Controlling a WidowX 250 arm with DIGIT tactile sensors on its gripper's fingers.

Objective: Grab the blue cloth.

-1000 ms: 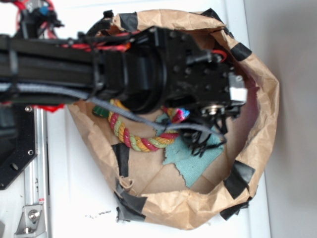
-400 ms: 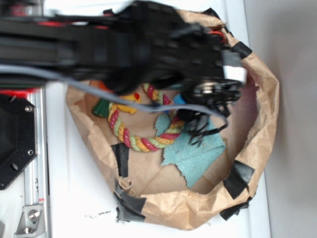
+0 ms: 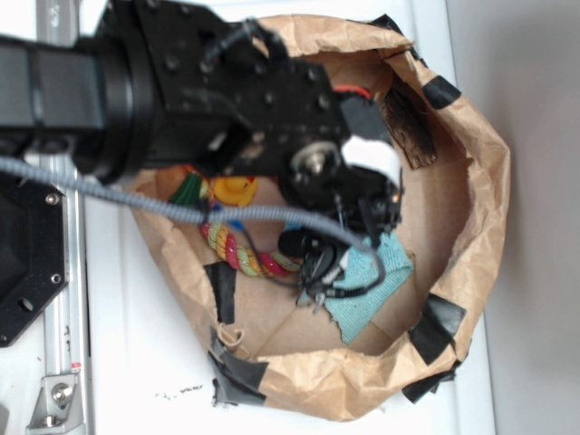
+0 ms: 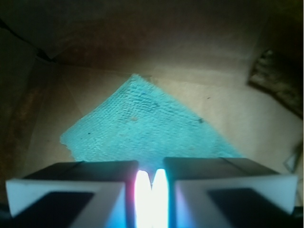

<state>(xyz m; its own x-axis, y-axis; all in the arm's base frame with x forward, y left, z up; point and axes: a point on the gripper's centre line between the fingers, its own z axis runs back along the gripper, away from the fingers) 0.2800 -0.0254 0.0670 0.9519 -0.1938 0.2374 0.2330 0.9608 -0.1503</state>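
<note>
I should open my gripper's closed, empty fingers, reach further down onto the cloth and pinch up a fold, because the blue cloth lies flat [image 4: 145,124] beneath them.
The blue cloth [image 3: 376,281] lies flat on the floor of a brown paper bag [image 3: 485,181], at its lower right. In the wrist view the cloth [image 4: 142,126] spreads as a teal sheet just beyond my fingertips and runs under them. My gripper [image 3: 317,272] hangs over the cloth's left part and hides it. In the wrist view my gripper [image 4: 152,190] has its two pads closed together, with a bright glare showing where they meet.
A multicoloured twisted rope [image 3: 231,249] curls left of the cloth, partly under my arm. A yellow toy [image 3: 234,190] and a green piece [image 3: 188,195] lie at the bag's left. Black tape [image 3: 435,326] patches the crumpled rim. A dark brown, wood-like piece lies in the bag by the far wall.
My arm has swung left, so the gripper has gone from the cloth's upper right to over its left part. The cloth and rope lie where they were.
</note>
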